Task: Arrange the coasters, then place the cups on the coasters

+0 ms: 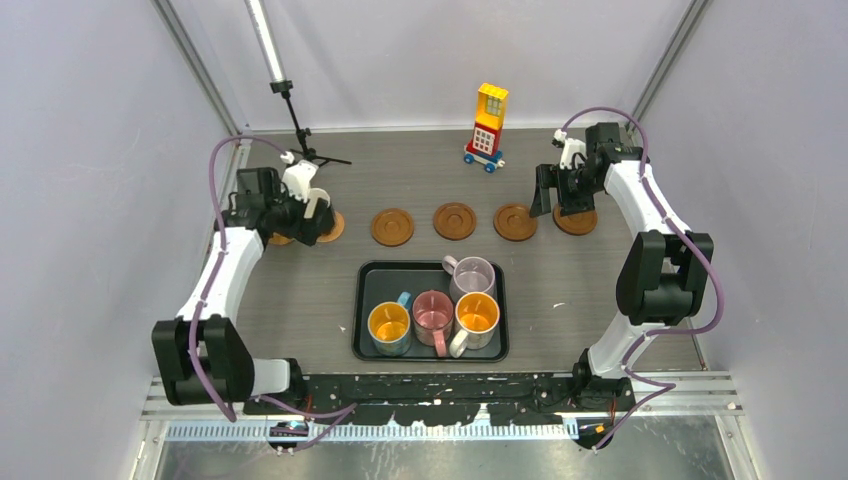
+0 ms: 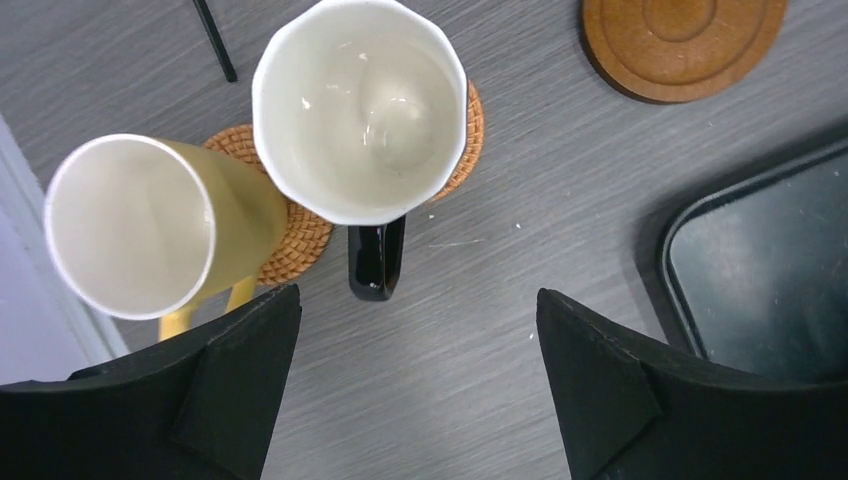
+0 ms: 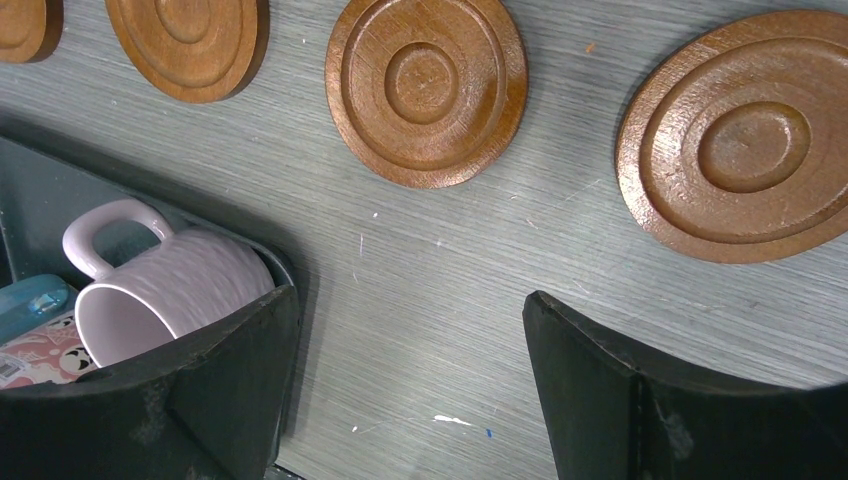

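Note:
I should keep moving over, because the lilac mug's handle is free at the tray's rim (image 1: 437, 264) and faces my open left gripper, until my fingers close on that handle (image 1: 449, 264).
Two cream cups stand at the far left, each on a brown coaster: a white one with a black handle (image 2: 360, 110) on one coaster (image 2: 470, 120), and a yellowish one (image 2: 140, 225) on another (image 2: 295, 245). My left gripper (image 2: 418, 305) (image 1: 303, 222) hangs open just in front of the black handle, holding nothing. Bare coasters (image 1: 392, 227) (image 1: 454, 221) (image 1: 515, 222) continue the row to the right. My right gripper (image 3: 410, 300) (image 1: 556, 203) is open and empty by the rightmost coaster (image 1: 577, 222) (image 3: 745, 135). The tray holds the lilac mug (image 1: 472, 275) (image 3: 170, 290), the pink mug (image 1: 432, 313) and two mugs with orange insides (image 1: 389, 326) (image 1: 476, 317).
The black tray (image 1: 395, 280) sits in the near middle of the table. A toy block house (image 1: 488, 125) stands at the back centre. A thin black stand (image 1: 297, 125) rises behind the left gripper. Walls close in on both sides.

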`<action>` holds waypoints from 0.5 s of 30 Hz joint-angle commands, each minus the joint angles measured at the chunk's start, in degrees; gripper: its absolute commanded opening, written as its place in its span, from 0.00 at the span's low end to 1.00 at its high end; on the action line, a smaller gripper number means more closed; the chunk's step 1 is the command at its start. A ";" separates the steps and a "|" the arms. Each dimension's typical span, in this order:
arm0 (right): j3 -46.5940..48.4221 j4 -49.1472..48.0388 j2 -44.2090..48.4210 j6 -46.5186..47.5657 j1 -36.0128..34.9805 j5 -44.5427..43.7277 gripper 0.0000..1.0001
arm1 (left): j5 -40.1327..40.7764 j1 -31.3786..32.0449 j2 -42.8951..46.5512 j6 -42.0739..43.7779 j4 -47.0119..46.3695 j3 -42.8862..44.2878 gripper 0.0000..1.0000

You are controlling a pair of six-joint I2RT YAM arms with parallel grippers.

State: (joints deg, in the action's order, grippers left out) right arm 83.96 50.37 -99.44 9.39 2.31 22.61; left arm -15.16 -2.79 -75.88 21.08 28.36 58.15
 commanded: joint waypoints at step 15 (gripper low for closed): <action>1.03 -0.01 1.16 0.24 -0.70 1.06 0.87 | -14.31 18.42 -11.68 28.30 30.01 23.06 0.92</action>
State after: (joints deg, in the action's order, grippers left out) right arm 84.01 50.43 -99.44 9.47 1.98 23.09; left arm -27.22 9.17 -83.09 38.83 54.43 79.31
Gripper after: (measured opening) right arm 0.868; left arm 0.918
